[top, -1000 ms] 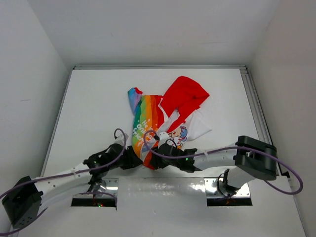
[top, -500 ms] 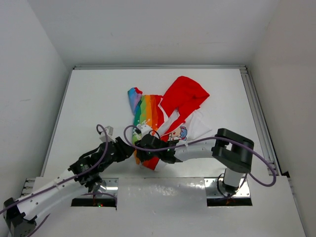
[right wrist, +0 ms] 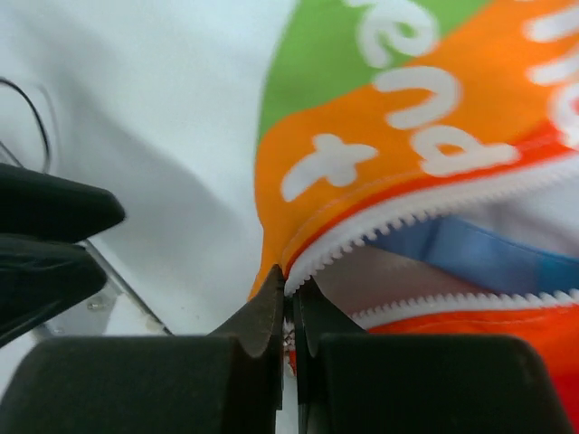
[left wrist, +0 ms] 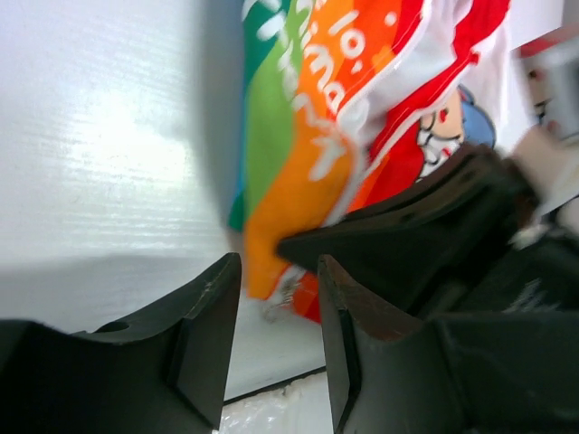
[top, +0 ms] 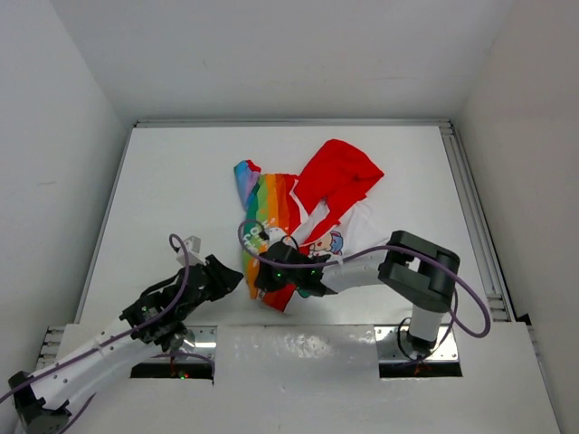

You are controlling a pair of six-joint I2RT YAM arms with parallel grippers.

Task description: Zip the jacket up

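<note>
The robot's right gripper is busy at the zipper's bottom end point(right wrist: 289, 278), so the left gripper should pinch the orange corner point(left wrist: 262, 276) before the right gripper opens and moves away.
The jacket point(top: 298, 217) lies crumpled at the table's middle, with its red hood point(top: 339, 176) at the far right and its rainbow panel on the left. My right gripper point(top: 265, 277) is at the jacket's near bottom hem. In the right wrist view it point(right wrist: 290, 287) is shut on the bottom end of the white zipper point(right wrist: 407, 221), beside the orange stripe of the jacket point(right wrist: 362, 154). My left gripper point(top: 232, 276) is open and empty just left of the hem. In the left wrist view it point(left wrist: 279, 264) faces the jacket's orange corner point(left wrist: 289, 208), with the right gripper's black body point(left wrist: 434, 226) close beside it.
The table's near edge with its metal mounting plate point(top: 298, 348) runs just below both grippers. A grey rail point(top: 466, 199) lines the table's right side. The right arm's elbow point(top: 416, 267) stands to the right of the jacket.
My left arm has drawn back to the left, off the jacket hem. My right gripper has shifted left along the hem and now pinches the zipper's bottom end.
</note>
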